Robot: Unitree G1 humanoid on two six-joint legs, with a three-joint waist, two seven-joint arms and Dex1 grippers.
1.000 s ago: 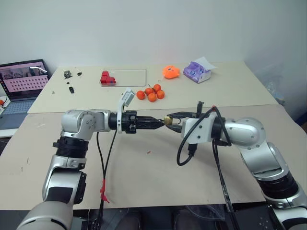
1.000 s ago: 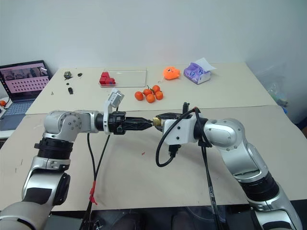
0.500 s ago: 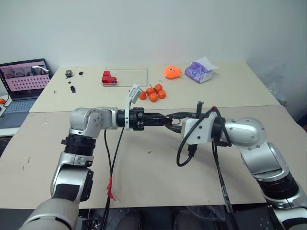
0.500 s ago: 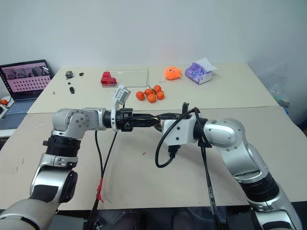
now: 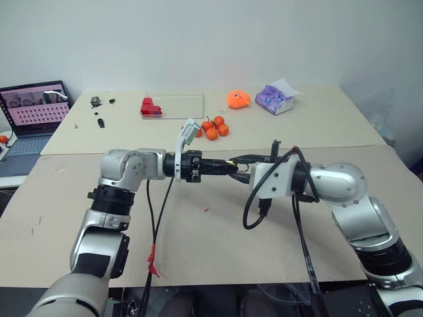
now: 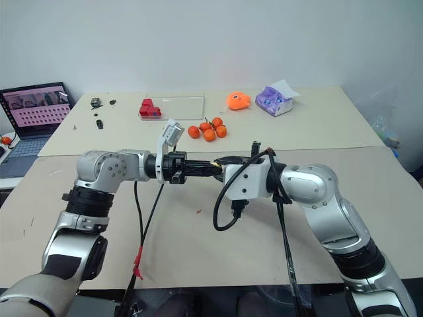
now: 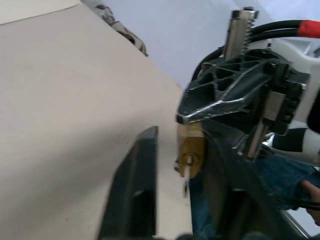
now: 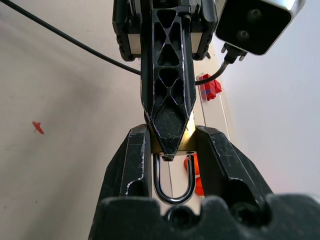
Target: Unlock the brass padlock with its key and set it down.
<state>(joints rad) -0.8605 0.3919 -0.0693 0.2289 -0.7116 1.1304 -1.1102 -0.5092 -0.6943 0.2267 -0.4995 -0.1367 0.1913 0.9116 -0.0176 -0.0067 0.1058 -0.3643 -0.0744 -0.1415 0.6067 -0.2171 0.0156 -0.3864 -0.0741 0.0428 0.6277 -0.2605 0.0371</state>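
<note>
The robot's right gripper is clamped on the padlock's body [image 8: 189,136] past the shackle, so the left gripper should hold the padlock's body while the right gripper backs away, closes empty and pushes the shackle [image 8: 175,199] with its closed fingertips.
The brass padlock [image 7: 192,145] hangs in mid-air over the table, with my right gripper [image 8: 170,140] shut on its body. Its silver shackle [image 8: 172,185] points back toward that wrist. The key [image 7: 186,177] is a thin pale sliver that sticks out of the keyhole. My left gripper [image 7: 180,135] comes in level from the left. Its fingers [image 7: 135,190] flank the padlock's keyhole end. They are narrowly open, and a slit of table shows between one finger and the lock. In the head views the two grippers meet tip to tip at the padlock [image 5: 230,160].
On the far table stand a cluster of orange fruits [image 5: 213,128], red blocks [image 5: 149,107] on a clear sheet, an orange toy [image 5: 236,100] and a purple tissue pack [image 5: 273,99]. A laptop [image 5: 30,115] sits at the left. A red speck [image 5: 206,210] lies on the near table [image 5: 198,251].
My left gripper has slid right until its fingers flank the padlock, and they have drawn much closer together. The right arm and the padlock have held still.
</note>
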